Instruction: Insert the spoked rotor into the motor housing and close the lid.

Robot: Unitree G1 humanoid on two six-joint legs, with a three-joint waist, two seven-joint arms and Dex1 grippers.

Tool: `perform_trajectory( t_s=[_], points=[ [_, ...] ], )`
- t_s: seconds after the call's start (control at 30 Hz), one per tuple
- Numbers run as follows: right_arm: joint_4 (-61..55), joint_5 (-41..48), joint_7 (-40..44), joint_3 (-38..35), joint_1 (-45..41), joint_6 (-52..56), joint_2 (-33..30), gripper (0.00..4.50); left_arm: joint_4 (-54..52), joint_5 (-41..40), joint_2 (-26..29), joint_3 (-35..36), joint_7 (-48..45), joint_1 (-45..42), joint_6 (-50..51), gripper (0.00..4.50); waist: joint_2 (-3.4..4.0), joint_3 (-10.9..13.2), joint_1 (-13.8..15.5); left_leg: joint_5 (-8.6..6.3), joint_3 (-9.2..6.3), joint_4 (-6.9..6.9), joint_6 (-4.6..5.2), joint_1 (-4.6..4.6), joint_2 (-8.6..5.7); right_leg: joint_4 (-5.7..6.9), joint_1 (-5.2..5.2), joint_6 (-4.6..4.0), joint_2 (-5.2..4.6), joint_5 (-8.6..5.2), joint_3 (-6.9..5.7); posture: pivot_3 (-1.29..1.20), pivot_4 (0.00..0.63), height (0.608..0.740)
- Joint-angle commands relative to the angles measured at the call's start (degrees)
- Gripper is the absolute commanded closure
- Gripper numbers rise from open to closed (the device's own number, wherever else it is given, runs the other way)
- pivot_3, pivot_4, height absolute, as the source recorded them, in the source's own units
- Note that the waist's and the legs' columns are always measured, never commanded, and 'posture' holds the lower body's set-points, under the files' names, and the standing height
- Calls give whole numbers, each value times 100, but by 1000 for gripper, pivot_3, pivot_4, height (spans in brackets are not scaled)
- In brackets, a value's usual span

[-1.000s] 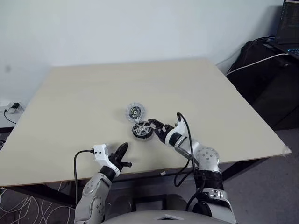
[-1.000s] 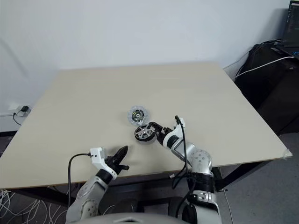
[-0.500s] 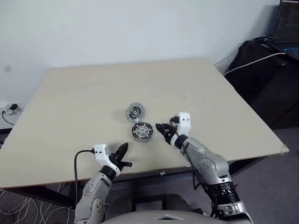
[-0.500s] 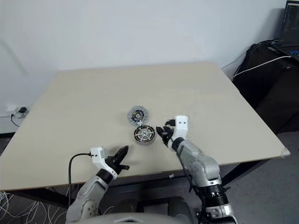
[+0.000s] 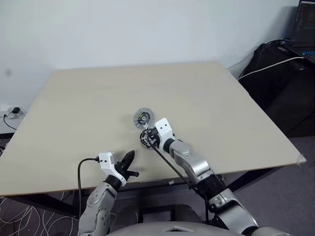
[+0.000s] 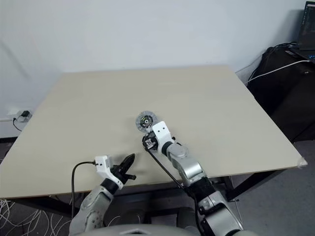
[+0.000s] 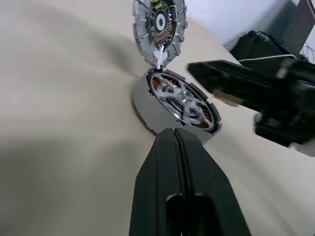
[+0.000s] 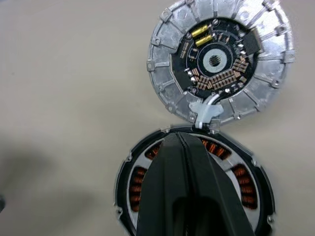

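Note:
The lid (image 5: 143,118) is on the housing's far side. Next, my right gripper leaves the rotor, takes hold of the housing's rim (image 8: 268,211) and turns the lid closer before shutting it.
The motor housing (image 8: 132,189) sits mid-table, copper windings showing around its ring. The spoked rotor (image 7: 183,100), shiny silver, lies inside it. The lid (image 5: 143,117) lies flat just beyond the housing with its dark-centred face up, joined to it by a small white piece (image 8: 206,110). My right gripper (image 8: 178,138) is shut, its fingers stretched over the middle of the rotor with the tips near the edge facing the lid; it hides most of the housing in the eye views. My left gripper (image 5: 130,162) is shut and empty near the table's front edge, pointing at the housing from a short way off.
The table's front edge (image 5: 59,189) runs just behind my left gripper. A black bag (image 5: 275,73) and a laptop (image 5: 302,27) stand off the table's right side. Cables lie on the floor at the left (image 5: 12,115).
My right gripper was open at the housing's right edge, drew back, then swung left over the housing, rolled its wrist and shut. The left gripper stayed put.

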Motion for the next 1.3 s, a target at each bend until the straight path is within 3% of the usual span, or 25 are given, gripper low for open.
perform_trajectory(
  t_s=[0.03,0.17,0.3,0.63,0.83,1.1,1.3],
  points=[
    [371,-150,113,-181,-231,-113,98,4483,-150,81,29,-94,-65,-64,-181,4500,0,0,7,0,-1,0,0,0,-1,0,1,-1,0,1,0,0,0,740],
    [734,-290,248,-225,-286,209,95,4483,-133,155,54,-134,-63,-78,-240,4500,7,-7,-1,0,-1,-2,0,3,-2,1,1,-7,0,5,1,0,0,740],
    [107,-281,696,-206,-192,277,-97,4483,-171,320,135,-184,-53,-106,-395,4500,9,-14,6,1,-1,0,-2,11,-1,3,8,-7,0,4,1,0,0,740],
    [-1594,-822,2832,808,-504,152,-1626,4483,-83,1061,597,-520,-188,-319,-1014,4500,12,-10,3,3,0,2,-3,10,0,3,7,-5,4,4,-2,0,0,740],
    [-1393,-1389,3618,1377,-864,-115,-2122,2667,-67,1037,642,-538,-191,-266,-1066,4500,8,-9,53,3,0,6,-2,9,-1,2,8,-3,0,5,-3,0,0,740],
    [-671,-1864,3880,1535,-1330,-473,-1946,139,-141,933,575,-566,-180,-115,-999,4500,6,-9,70,3,-1,8,-3,10,-1,3,9,-2,0,7,-3,0,0,740],
    [-415,-2118,4300,1678,-1605,-603,-1907,139,-133,888,519,-578,-181,-56,-954,4500,6,-9,70,3,-2,7,-3,9,-2,3,9,-2,-1,8,-3,0,0,740]
  ],
)
